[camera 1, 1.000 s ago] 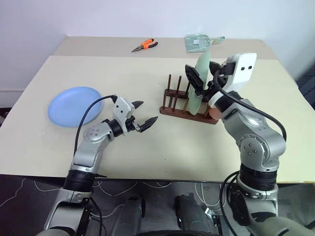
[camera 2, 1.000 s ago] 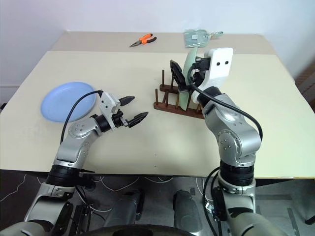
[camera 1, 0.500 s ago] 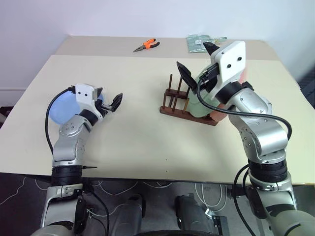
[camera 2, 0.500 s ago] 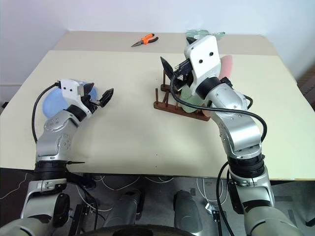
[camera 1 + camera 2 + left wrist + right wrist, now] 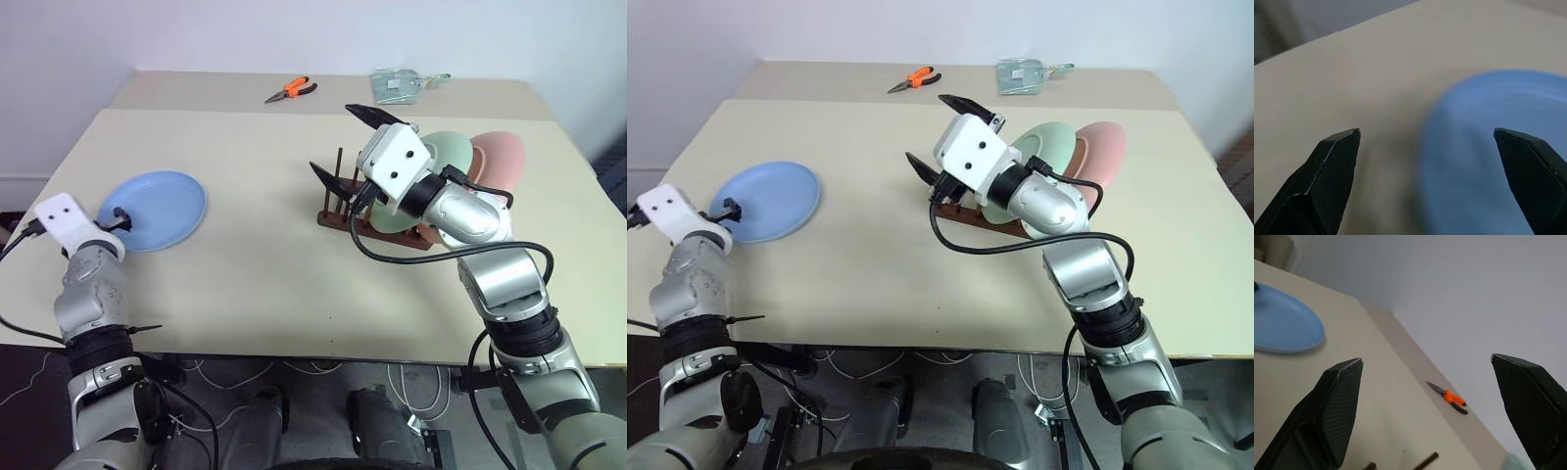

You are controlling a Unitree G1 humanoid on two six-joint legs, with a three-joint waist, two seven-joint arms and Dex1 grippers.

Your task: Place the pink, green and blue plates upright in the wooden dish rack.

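Next, I pick up the blue plate (image 5: pixel 165 208) by the plate's rim (image 5: pixel 102 208) with my left gripper and hand it over, because it is lying flat far from my right gripper and the rack.
The blue plate (image 5: pixel 152 209) lies flat on the table's left side. My left gripper (image 5: pixel 118 217) is at its near left rim, open, and in the left wrist view the blue plate (image 5: pixel 1488 156) lies under the gap between the fingers (image 5: pixel 1337 166). The green plate (image 5: pixel 446 157) and the pink plate (image 5: pixel 498 162) stand leaning in the wooden dish rack (image 5: pixel 333 217), partly behind my right arm. My right gripper (image 5: pixel 345 147) hangs open and empty above the rack's left end.
Orange-handled pliers (image 5: pixel 289 91) and a clear packet (image 5: pixel 397 85) lie on the far strip of the table. Bare tabletop stretches between the blue plate and the rack. The table's left edge runs close to my left hand.
My left gripper swung from the table's middle out to the blue plate's near left rim. My right gripper drew away leftward from the green plate, which stays in the rack.
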